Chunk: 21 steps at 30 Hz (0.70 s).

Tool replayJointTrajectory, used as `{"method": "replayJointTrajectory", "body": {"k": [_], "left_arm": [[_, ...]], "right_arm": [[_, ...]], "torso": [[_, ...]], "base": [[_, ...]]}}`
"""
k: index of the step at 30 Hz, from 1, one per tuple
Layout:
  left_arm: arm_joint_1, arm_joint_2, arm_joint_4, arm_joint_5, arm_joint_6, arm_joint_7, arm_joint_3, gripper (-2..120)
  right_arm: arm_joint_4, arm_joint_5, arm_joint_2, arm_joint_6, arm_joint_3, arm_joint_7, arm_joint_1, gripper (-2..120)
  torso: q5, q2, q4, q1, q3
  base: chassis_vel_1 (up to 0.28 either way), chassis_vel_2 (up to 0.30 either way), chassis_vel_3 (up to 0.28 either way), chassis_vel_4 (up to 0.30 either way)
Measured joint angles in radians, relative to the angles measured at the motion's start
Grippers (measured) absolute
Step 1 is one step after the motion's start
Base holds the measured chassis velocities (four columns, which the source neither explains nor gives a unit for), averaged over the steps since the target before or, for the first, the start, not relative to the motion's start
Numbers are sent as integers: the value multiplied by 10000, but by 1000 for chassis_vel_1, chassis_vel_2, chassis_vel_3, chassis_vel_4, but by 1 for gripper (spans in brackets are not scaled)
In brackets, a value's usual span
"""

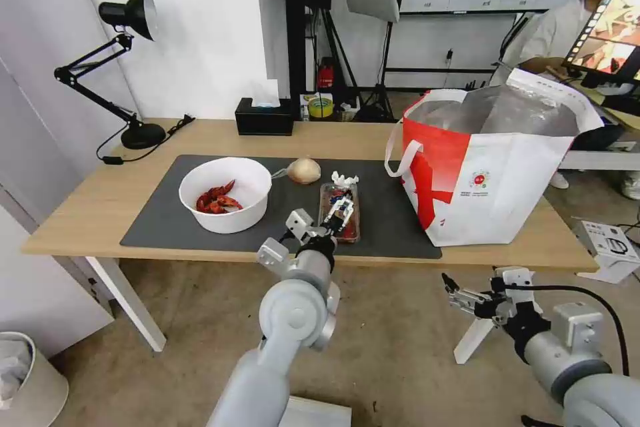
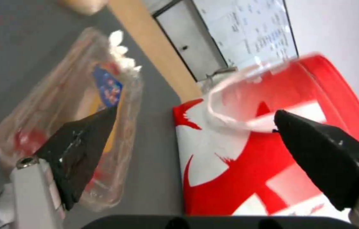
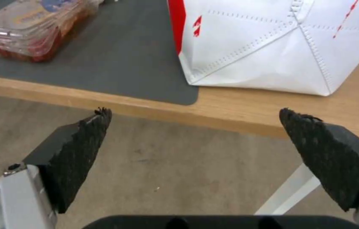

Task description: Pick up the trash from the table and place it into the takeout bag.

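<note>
The crumpled white tissue (image 1: 345, 179) is beyond the tray's far rim (image 1: 339, 186), so it should stay on the mat when I lift the tray.
On the dark mat of the table (image 1: 87, 213) stand a white bowl (image 1: 225, 203) with red crayfish shells, a tan wrapped lump (image 1: 303, 170), a clear hinged tray (image 1: 351, 223) with red bits and a crumpled white tissue (image 1: 345, 179) at its far end. My left gripper (image 1: 339, 208) hovers open over the tray (image 2: 56, 95), one finger (image 2: 82, 146) above it and the other towards the takeout bag (image 2: 251, 152). That red-and-white takeout bag (image 1: 493, 173) stands open on the table's right side. My right gripper (image 1: 457, 293) hangs open in front of the table's front edge (image 3: 230, 111), facing the bag (image 3: 272, 41).
A black desk lamp (image 1: 127, 67) and a black tissue box (image 1: 264, 117) stand along the table's back edge. A pale round bin (image 1: 27, 380) sits on the floor at the lower left. A white printed cardboard box (image 1: 610, 250) lies on the floor at the right.
</note>
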Motion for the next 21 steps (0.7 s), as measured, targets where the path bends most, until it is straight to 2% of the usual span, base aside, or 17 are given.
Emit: {"method": "replayJointTrajectory", "body": {"k": [1,4,5,6,8,9,11,12,13,16,17,20,21], "left_arm": [[0,0,0,0,0,0,0,100],[-395,689,93,1445,592,373,404,100],[-395,689,93,1445,592,373,404,100],[-628,1008,169,1893,763,476,602,100],[-1078,1640,400,2929,877,1023,965,100],[-1078,1640,400,2929,877,1023,965,100],[-1516,2245,673,3907,881,1626,1287,99],[-1763,2558,818,4318,879,1836,1487,95],[-1763,2558,818,4318,879,1836,1487,95],[-2523,3336,1277,5038,877,2413,2031,80],[-2523,3336,1277,5038,877,2413,2031,80],[-3171,3812,1772,5160,841,3055,2408,65],[-3171,3812,1772,5160,841,3055,2408,65]], "right_arm": [[0,0,0,0,0,0,0,100],[57,3,11,6,41,0,-14,100],[57,3,11,6,41,0,-14,100],[84,5,26,7,50,0,-23,100],[127,6,48,18,63,0,-48,100],[127,6,48,18,63,0,-48,100],[149,9,55,28,78,1,-69,100],[163,12,60,38,86,2,-70,100],[163,12,60,38,86,2,-70,100],[167,24,94,95,93,10,-68,100],[167,24,94,95,93,10,-68,100],[143,24,138,128,66,12,-49,100],[143,24,138,128,66,12,-49,100]], "torso": [[0,0,0,0,0],[-1,0,1,0,0],[-1,0,1,0,0],[-1,0,1,0,0],[-2,0,-1,0,0],[-2,0,-1,0,0],[-2,0,1,1,0],[-2,0,2,1,1],[-2,0,2,1,1],[-2,0,0,1,1],[-2,0,0,1,1],[-2,0,0,0,1],[-2,0,0,0,1]], "base": [[0,0,0,0],[0,0,0,0],[0,0,0,0],[0,0,0,0],[0,0,0,0],[0,0,0,0],[0,0,0,0],[0,0,0,0],[0,0,0,0],[0,0,0,0],[0,0,0,0],[0,0,0,0],[0,0,0,0]]}}
